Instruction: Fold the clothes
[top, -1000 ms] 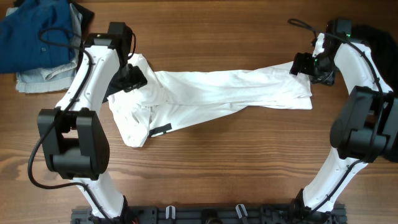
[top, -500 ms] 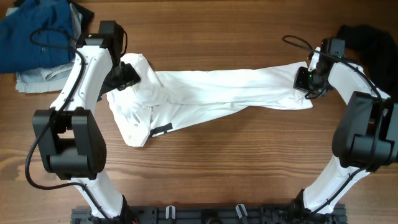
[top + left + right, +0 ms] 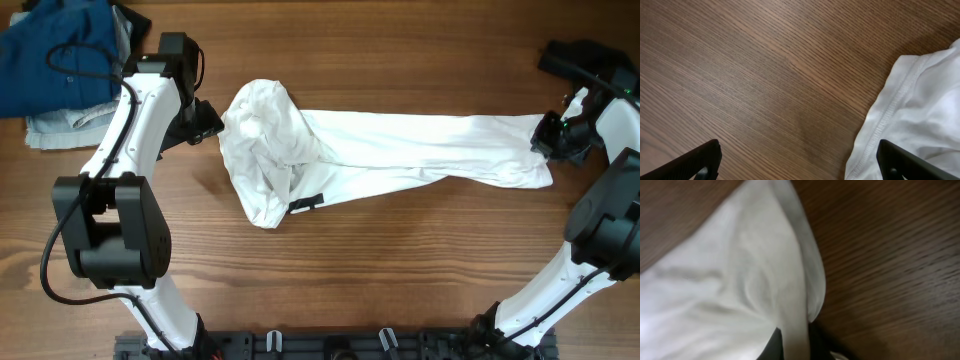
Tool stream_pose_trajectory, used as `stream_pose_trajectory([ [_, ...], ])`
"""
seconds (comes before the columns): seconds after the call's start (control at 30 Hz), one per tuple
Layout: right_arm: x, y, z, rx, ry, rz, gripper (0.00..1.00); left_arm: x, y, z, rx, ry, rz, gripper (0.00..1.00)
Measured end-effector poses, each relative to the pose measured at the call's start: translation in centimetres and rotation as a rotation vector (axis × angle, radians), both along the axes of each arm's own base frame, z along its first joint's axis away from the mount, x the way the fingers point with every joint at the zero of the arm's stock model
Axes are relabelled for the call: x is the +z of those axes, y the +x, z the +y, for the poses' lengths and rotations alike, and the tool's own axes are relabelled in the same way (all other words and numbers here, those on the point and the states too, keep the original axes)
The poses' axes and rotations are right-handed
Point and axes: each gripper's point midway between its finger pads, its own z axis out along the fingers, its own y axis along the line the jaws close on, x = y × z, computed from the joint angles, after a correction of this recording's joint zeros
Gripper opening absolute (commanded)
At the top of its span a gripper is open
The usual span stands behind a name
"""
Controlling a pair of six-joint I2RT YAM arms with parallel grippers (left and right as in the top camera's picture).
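Note:
The white garment is stretched out straight up to its end in the right gripper (image 3: 530, 158), so the robot needs to raise that end and bring it back over the garment's middle (image 3: 368, 142).
A white garment (image 3: 400, 150) lies stretched left to right across the wooden table (image 3: 400, 260), with its left end bunched up (image 3: 265, 150). My right gripper (image 3: 548, 138) is shut on the garment's right end. In the right wrist view the white cloth (image 3: 730, 290) is pinched between the dark jaws of that gripper (image 3: 795, 345). My left gripper (image 3: 208, 122) stands open just left of the bunched end, over bare wood. In the left wrist view its fingers (image 3: 695, 162) are wide apart around nothing, and the garment's stitched hem (image 3: 920, 100) lies by the right finger.
A pile of blue clothes (image 3: 55, 55) sits at the back left, with a pale folded cloth (image 3: 65, 125) in front of it. A black item (image 3: 585, 60) lies at the back right. A black rail (image 3: 330, 345) runs along the front edge.
The right gripper has shut on the garment's right end and moved right, dragging the whole garment that way. The cloth has slid out from under the left gripper, which stayed open.

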Motion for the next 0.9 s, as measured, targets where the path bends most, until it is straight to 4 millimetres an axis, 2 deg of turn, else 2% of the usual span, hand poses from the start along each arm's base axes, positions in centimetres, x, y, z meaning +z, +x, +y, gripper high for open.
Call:
stream_pose_trajectory([
  [0.07, 0.9, 0.5, 1.5, 0.045, 0.041, -0.005, 0.04, 0.0, 0.0, 0.1, 0.000, 0.004, 0.000, 1.00],
  [0.17, 1.7, 0.9, 5.2, 0.123, 0.111, -0.003, 0.04, 0.0, 0.0, 0.2, 0.000, 0.010, -0.001, 1.00],
  [0.27, 4.1, 2.0, 10.8, 0.248, 0.151, -0.046, 0.04, 0.1, 0.0, 0.2, 0.000, 0.014, -0.001, 1.00],
  [0.37, 8.7, 2.9, 17.5, 0.384, 0.159, -0.155, 0.04, 0.1, 0.0, 0.3, 0.001, 0.018, -0.001, 1.00],
  [0.43, 11.3, 3.1, 21.2, 0.452, 0.166, -0.220, 0.04, 0.1, 0.0, 0.4, 0.001, 0.021, -0.001, 1.00],
  [0.5, 12.8, 3.2, 24.4, 0.500, 0.179, -0.265, 0.04, 0.1, 0.1, 0.4, 0.001, 0.021, -0.003, 1.00],
  [0.57, 13.3, 3.1, 27.6, 0.541, 0.197, -0.283, 0.04, 0.1, 0.2, 0.4, 0.000, 0.021, -0.008, 1.00],
  [0.73, 13.7, 2.9, 32.7, 0.575, 0.212, -0.312, 0.04, 0.1, 0.5, 0.3, -0.018, 0.022, -0.015, 1.00],
  [0.83, 13.4, 2.1, 34.4, 0.591, 0.193, -0.294, 0.04, 0.1, 0.5, 0.3, -0.018, 0.022, -0.014, 1.00],
  [0.9, 12.8, 1.9, 34.7, 0.591, 0.183, -0.274, 0.04, 0.1, 0.5, 0.3, -0.018, 0.022, -0.014, 1.00],
])
